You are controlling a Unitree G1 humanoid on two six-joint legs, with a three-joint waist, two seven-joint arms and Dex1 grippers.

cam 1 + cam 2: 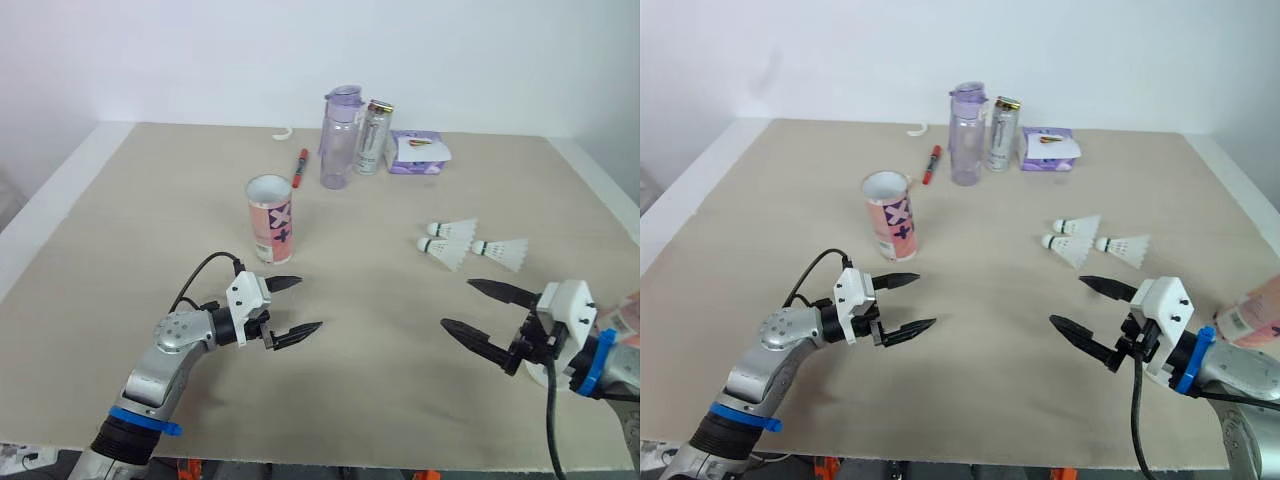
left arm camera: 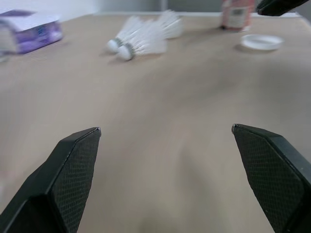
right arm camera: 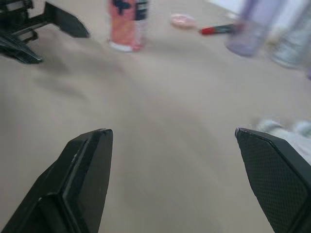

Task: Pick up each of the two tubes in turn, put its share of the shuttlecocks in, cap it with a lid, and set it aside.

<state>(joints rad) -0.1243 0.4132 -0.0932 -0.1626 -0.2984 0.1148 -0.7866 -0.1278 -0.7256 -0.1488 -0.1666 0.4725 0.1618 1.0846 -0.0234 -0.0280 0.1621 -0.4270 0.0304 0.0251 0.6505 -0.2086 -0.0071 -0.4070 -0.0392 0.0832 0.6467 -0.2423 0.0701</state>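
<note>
My gripper will lift the white shuttlecock (image 1: 443,253) from the group, and it will come free alone because the cork (image 1: 423,244) sits clear of the neighbours' skirts.
One pink tube (image 1: 270,218) stands upright and open-topped left of the table's middle. A second pink tube (image 1: 1254,314) shows partly at the right edge, with a white lid (image 2: 262,41) on the table near it. Three white shuttlecocks (image 1: 450,229) (image 1: 445,250) (image 1: 503,252) lie together right of centre. My left gripper (image 1: 309,303) hovers open just in front of the upright tube, holding nothing. My right gripper (image 1: 457,304) is open and empty too, in front of the shuttlecocks and pointing left.
At the back stand a clear purple bottle (image 1: 340,137), a drink can (image 1: 373,137) and a purple packet (image 1: 418,153). A red marker (image 1: 301,163) and a small white curved piece (image 1: 283,133) lie near them. Bare tabletop (image 1: 380,330) lies between the grippers.
</note>
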